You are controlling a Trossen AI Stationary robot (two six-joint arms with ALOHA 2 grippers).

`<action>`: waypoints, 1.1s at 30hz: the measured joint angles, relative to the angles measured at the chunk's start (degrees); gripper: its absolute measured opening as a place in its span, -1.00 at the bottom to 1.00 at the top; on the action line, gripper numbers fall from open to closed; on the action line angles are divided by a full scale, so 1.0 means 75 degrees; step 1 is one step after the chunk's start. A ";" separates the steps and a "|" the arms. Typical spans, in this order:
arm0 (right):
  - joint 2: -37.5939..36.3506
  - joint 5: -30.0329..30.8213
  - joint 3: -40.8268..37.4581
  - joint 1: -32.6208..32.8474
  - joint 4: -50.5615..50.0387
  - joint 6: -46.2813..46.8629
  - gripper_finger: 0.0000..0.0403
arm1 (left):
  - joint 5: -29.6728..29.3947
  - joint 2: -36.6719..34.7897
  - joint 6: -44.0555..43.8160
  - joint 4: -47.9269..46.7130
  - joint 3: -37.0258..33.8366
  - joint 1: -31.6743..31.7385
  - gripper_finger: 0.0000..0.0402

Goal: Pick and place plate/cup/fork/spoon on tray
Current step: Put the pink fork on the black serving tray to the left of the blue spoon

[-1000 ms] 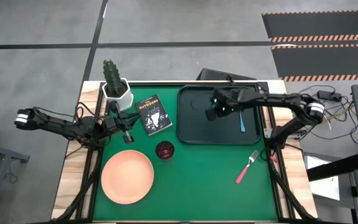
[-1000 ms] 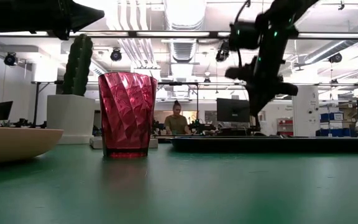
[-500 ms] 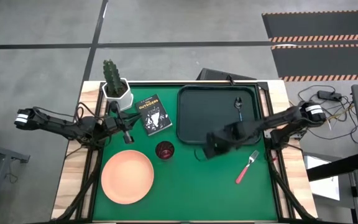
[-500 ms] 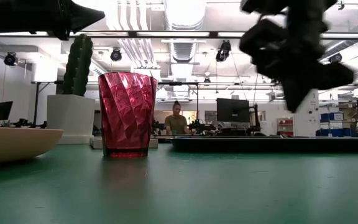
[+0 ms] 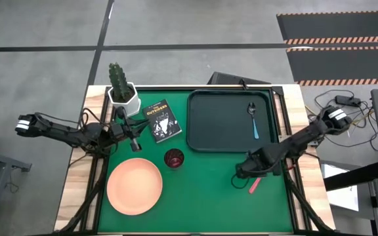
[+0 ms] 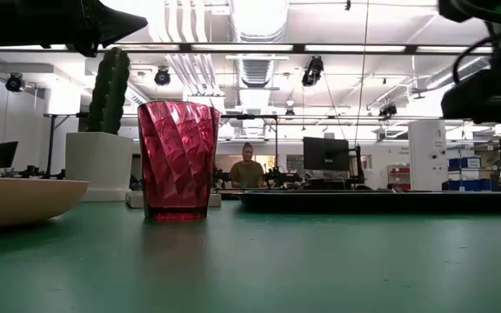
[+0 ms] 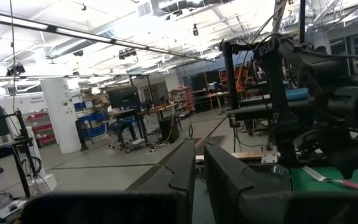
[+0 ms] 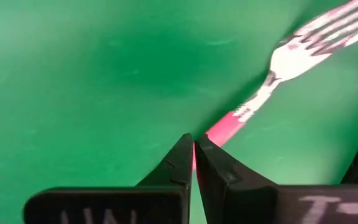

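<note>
I should open my right gripper's fingers, turn them in line and close them where the handle meets the fork's neck (image 8: 243,113), as the fork's pink handle (image 8: 224,129) slants under those shut fingers.
The pink-handled fork (image 5: 254,185) lies flat on the green mat near the table's right edge; it also shows in the right wrist view (image 8: 272,74). My right gripper (image 5: 241,173) hovers shut above its handle (image 8: 227,127); in the low view (image 6: 490,87) it is well above the table. The blue-handled spoon (image 5: 253,119) lies in the dark tray (image 5: 205,121). The red cup (image 5: 174,158) stands upright near the tray's near left corner. The peach plate (image 5: 134,185) lies at the near left. My left gripper (image 5: 135,139) waits shut at the table's left.
A small black book (image 5: 161,120) lies left of the tray. A cactus in a white pot (image 5: 121,92) stands at the far left corner. Open green mat (image 5: 202,196) lies between the plate and the fork. A person (image 6: 248,167) sits in the room behind.
My right gripper has left the space over the tray and swung toward the table's near edge, then a little right, ending over the fork. The spoon stays in the tray.
</note>
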 joint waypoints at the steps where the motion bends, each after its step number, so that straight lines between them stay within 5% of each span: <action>1: -0.0138 0.0004 -0.0125 0.0047 0.0021 0.0123 -0.96 | 0.0000 0.0000 0.0001 0.0001 0.0000 0.0000 -0.92; 9: -0.0776 0.0264 -0.0624 0.0670 0.0145 0.0931 -0.89 | 0.0000 0.0000 0.0000 0.0006 0.0000 0.0003 -0.92; 23: -0.0610 0.1063 -0.0900 0.1461 0.0137 0.2335 -0.11 | -0.0003 0.0000 0.0003 0.0014 0.0000 0.0002 -0.92; 33: 0.0009 0.1074 -0.1205 0.1461 0.0973 0.2317 -0.22 | -0.0003 0.0000 0.0002 -0.0006 0.0000 0.0000 -0.92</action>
